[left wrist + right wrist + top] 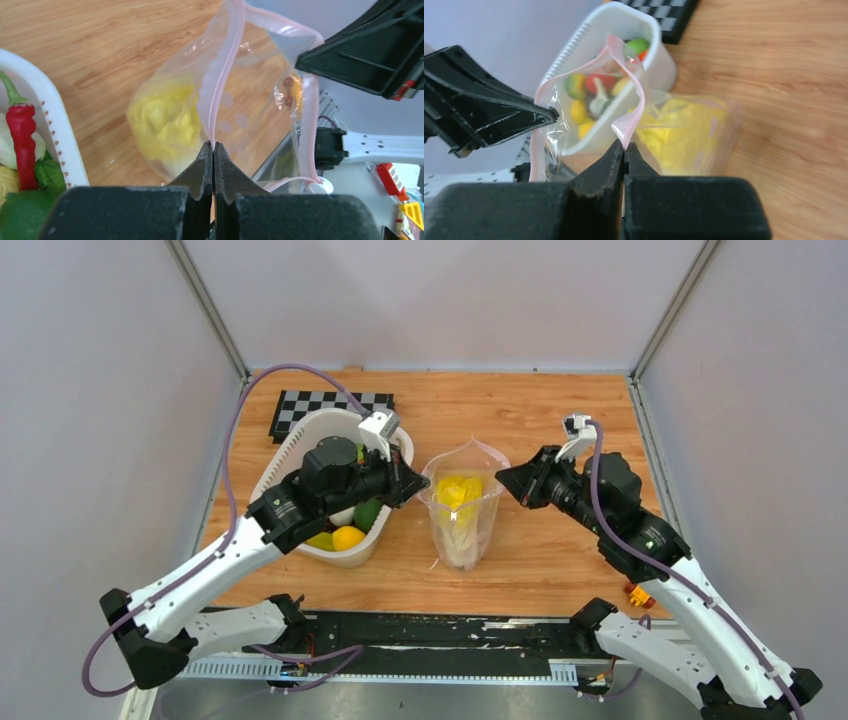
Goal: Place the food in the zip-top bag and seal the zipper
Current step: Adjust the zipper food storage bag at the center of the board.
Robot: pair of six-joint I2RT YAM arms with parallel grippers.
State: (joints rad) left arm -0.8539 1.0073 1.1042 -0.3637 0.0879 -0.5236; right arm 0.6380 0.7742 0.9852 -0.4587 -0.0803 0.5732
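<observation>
Both of my grippers are holding the bag's opening [464, 469] and more food is waiting, so next my left gripper lets go of its edge of the bag and reaches for the red chili in the basket [23, 145].
The clear zip-top bag [464, 508] stands on the wooden table between my arms with the yellow-leaved cabbage [458, 490] inside. My left gripper [421, 483] is shut on the pink zipper strip [220, 85] at the bag's left mouth edge. My right gripper [500, 480] is shut on the zipper strip [630, 120] at the right edge. The mouth is held open between them. More food lies in the white basket [290, 445]: red chili [21, 137], green lime [367, 514], lemon [348, 537].
A black-and-white checkerboard [300, 405] lies behind the basket. The wooden table [560, 560] ends at a black rail along the near edge. Grey walls close in both sides and the back.
</observation>
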